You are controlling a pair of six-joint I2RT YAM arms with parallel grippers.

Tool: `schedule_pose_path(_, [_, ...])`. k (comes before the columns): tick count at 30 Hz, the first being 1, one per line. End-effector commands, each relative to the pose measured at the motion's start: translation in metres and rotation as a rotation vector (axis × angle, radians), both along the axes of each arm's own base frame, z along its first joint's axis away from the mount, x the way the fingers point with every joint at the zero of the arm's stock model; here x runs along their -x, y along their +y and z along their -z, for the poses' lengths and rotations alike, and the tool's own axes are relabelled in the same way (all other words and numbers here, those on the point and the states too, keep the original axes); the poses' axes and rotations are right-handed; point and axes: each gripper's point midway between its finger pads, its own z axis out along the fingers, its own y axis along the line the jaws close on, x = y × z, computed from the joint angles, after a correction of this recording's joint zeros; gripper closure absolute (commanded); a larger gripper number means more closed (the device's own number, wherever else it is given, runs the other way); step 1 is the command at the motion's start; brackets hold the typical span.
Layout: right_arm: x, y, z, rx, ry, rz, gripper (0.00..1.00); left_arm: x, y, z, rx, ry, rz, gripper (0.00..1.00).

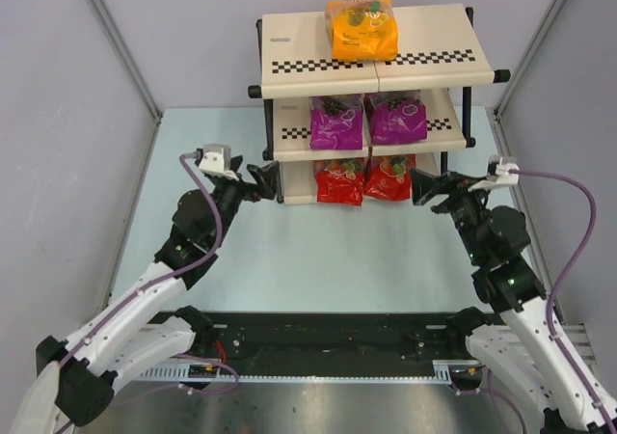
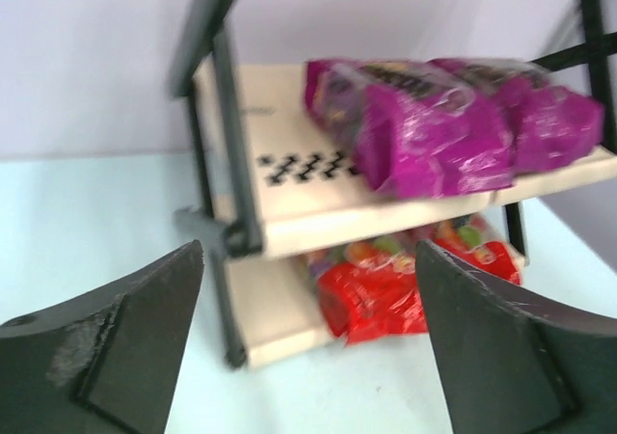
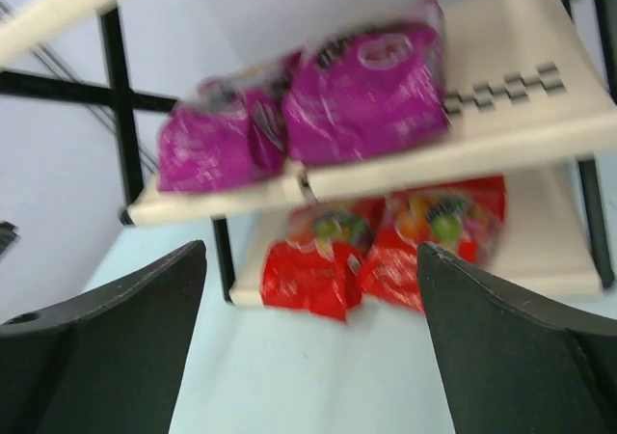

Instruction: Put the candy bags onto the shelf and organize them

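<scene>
The red bags (image 1: 338, 180) will slide back to about the bottom board's edge and stay there when I push them, because the front edges (image 1: 339, 203) stick out over the board.
The shelf (image 1: 289, 43) stands at the back of the table. One orange candy bag (image 1: 362, 29) lies on its top board. Two purple bags (image 1: 336, 123) (image 1: 398, 118) lie side by side on the middle board. Two red bags (image 1: 339, 181) (image 1: 389, 176) lie on the bottom board, their front edges overhanging. My left gripper (image 1: 262, 181) is open and empty beside the shelf's left front leg. My right gripper (image 1: 426, 188) is open and empty by the right front. The left wrist view shows both purple bags (image 2: 424, 135) and both red bags (image 2: 386, 299); the right wrist view shows both pairs (image 3: 371, 96) (image 3: 313, 260).
Grey walls close in the pale blue table (image 1: 318, 260) on the left, back and right. The shelf's black frame leg (image 2: 231, 164) is close ahead of my left fingers. A black rail (image 1: 318, 338) runs along the near edge between the arm bases.
</scene>
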Motion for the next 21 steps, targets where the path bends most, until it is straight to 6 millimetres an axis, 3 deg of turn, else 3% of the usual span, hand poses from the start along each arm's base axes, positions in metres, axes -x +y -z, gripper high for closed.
schedule_pose_path(1, [0.025, -0.02, 0.056, -0.018, 0.179, 0.06, 0.0, 0.017, 0.037, 0.039, -0.007, 0.139, -0.134, 0.01])
schedule_pose_path(2, [0.029, -0.021, 0.062, -0.027, 0.193, 0.06, 0.0, 0.022, 0.04, 0.054, -0.013, 0.18, -0.138, 0.0])
schedule_pose_path(4, [0.041, -0.024, 0.081, -0.057, 0.245, 0.06, 0.0, 0.033, 0.045, 0.059, 0.014, 0.188, -0.134, 0.0])
schedule_pose_path(6, [0.045, -0.029, 0.098, -0.077, 0.292, 0.085, 0.0, 0.04, 0.042, 0.08, 0.035, 0.229, -0.107, 0.0])
schedule_pose_path(8, [0.049, -0.031, 0.122, -0.091, 0.358, 0.107, 0.0, 0.05, 0.03, 0.087, 0.061, 0.235, -0.02, 0.0])
schedule_pose_path(9, [0.048, -0.032, 0.13, -0.092, 0.378, 0.115, 0.01, 0.053, 0.025, 0.103, 0.061, 0.259, 0.011, 0.0])
schedule_pose_path(12, [0.041, -0.025, 0.158, -0.093, 0.462, 0.115, 0.13, 0.057, 0.006, 0.121, 0.116, 0.269, 0.097, 0.02])
schedule_pose_path(13, [0.034, -0.018, 0.174, -0.082, 0.504, 0.106, 0.14, 0.056, 0.001, 0.117, 0.14, 0.246, 0.109, 0.07])
schedule_pose_path(14, [0.03, -0.014, 0.18, -0.083, 0.522, 0.096, 0.16, 0.052, -0.003, 0.133, 0.133, 0.289, 0.102, 0.11])
schedule_pose_path(15, [0.028, -0.007, 0.189, -0.081, 0.549, 0.07, 0.18, 0.051, -0.008, 0.137, 0.133, 0.298, 0.11, 0.16])
schedule_pose_path(16, [0.019, -0.001, 0.187, -0.095, 0.528, 0.057, 0.23, 0.049, -0.013, 0.142, 0.13, 0.311, 0.117, 0.26])
schedule_pose_path(17, [0.014, 0.002, 0.204, -0.081, 0.571, 0.059, 0.27, 0.045, -0.019, 0.137, 0.151, 0.289, 0.131, 0.33])
schedule_pose_path(18, [0.01, 0.004, 0.209, -0.085, 0.576, 0.057, 0.31, 0.043, -0.029, 0.15, 0.13, 0.322, 0.145, 0.4])
schedule_pose_path(19, [0.001, 0.009, 0.2, -0.109, 0.53, 0.042, 0.4, 0.039, -0.037, 0.14, 0.158, 0.278, 0.166, 0.61])
schedule_pose_path(20, [-0.004, 0.011, 0.214, -0.102, 0.562, 0.046, 0.45, 0.037, -0.043, 0.139, 0.171, 0.272, 0.181, 0.73])
schedule_pose_path(21, [-0.01, 0.015, 0.212, -0.114, 0.549, 0.027, 0.5, 0.033, -0.052, 0.154, 0.154, 0.308, 0.193, 0.83])
